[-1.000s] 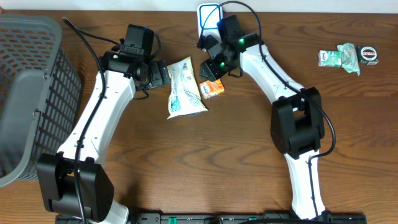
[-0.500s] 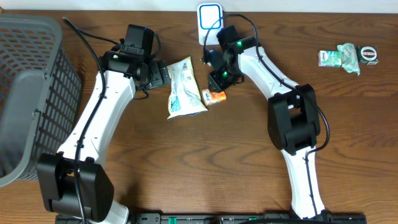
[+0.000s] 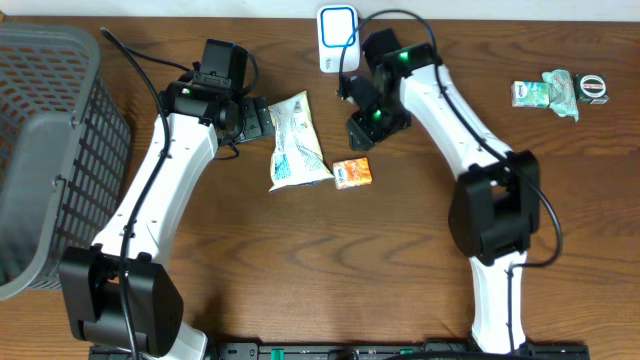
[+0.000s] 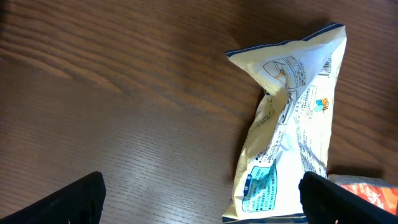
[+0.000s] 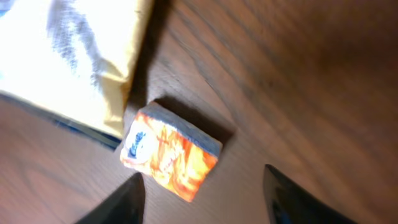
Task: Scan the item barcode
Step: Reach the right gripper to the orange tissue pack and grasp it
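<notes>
The orange tissue pack is lying flat against the pouch's lower corner (image 3: 330,178). Next, my right gripper pulls the orange tissue pack (image 3: 353,173) clear and turns it before gripping it for scanning.
A small orange soft packet (image 3: 354,172) lies flat on the wooden table, just right of the lower end of a cream snack pouch (image 3: 297,140). In the right wrist view the orange packet (image 5: 171,152) sits free ahead of my right gripper (image 5: 202,205), whose fingers stand apart and touch nothing. Overhead, the right gripper (image 3: 365,130) hovers above and right of the packet. A white barcode scanner (image 3: 338,25) with a blue outline stands at the table's back edge. My left gripper (image 3: 262,120) is wide open beside the pouch (image 4: 292,124), with nothing in it.
A grey mesh basket (image 3: 50,140) fills the left side. Small green packets (image 3: 545,92) and a dark little box (image 3: 594,88) lie at the back right. A corner of the orange packet (image 4: 367,190) shows in the left wrist view.
My right gripper has let go of the orange packet, which came down onto the table beside the pouch. The gripper then drew back up and to the right. The left arm has not moved.
</notes>
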